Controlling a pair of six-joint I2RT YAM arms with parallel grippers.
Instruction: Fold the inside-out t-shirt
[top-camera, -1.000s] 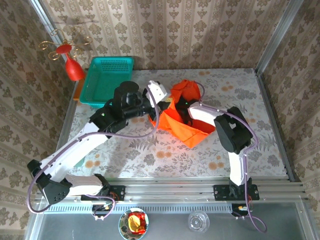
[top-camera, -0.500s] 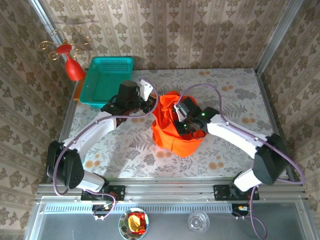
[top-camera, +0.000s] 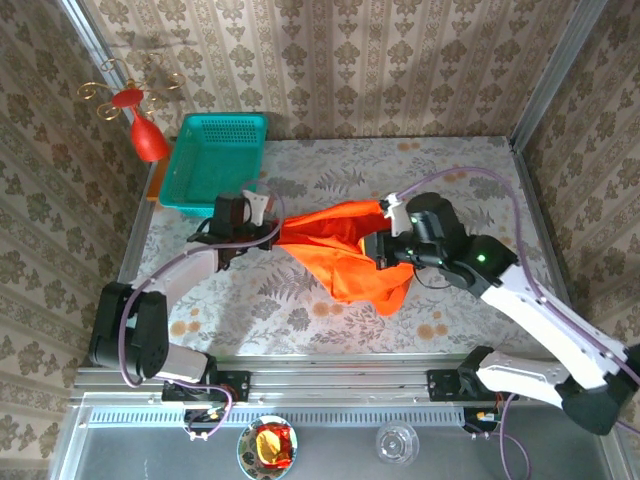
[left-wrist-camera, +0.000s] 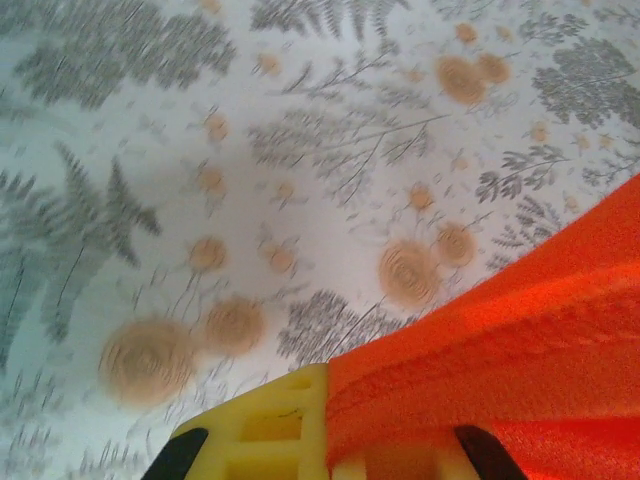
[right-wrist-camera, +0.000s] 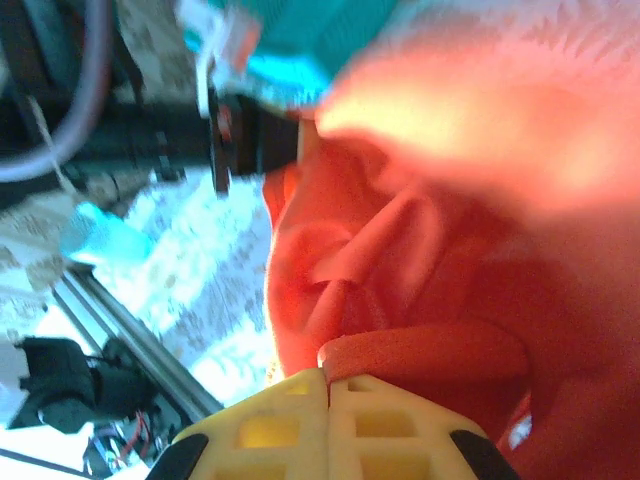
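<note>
The t-shirt hangs down in bunched folds (top-camera: 345, 267) between my grippers. My left gripper should draw the t-shirt's end (top-camera: 287, 232) away to stretch the t-shirt out before I put it down.
The orange-red inside-out t-shirt (top-camera: 345, 245) hangs stretched between my two grippers above the middle of the table, its lower part sagging down toward the cloth. My left gripper (top-camera: 270, 232) is shut on the shirt's left end; up close its yellow pads (left-wrist-camera: 275, 425) pinch an orange fold (left-wrist-camera: 500, 360). My right gripper (top-camera: 385, 238) is shut on the right end, where a thick rolled edge of the shirt (right-wrist-camera: 430, 350) sits clamped at its fingertips (right-wrist-camera: 328, 378).
A teal basket (top-camera: 213, 158) stands at the table's back left. A red ornament with gold wire curls (top-camera: 135, 110) hangs beside it on the wall. The floral tablecloth (top-camera: 270, 300) lies bare in front of the shirt; metal rails edge the near side.
Both grippers have pulled apart, left going left and right going right, drawing the bunched shirt out into a wide stretched span. Both stayed shut on the fabric.
</note>
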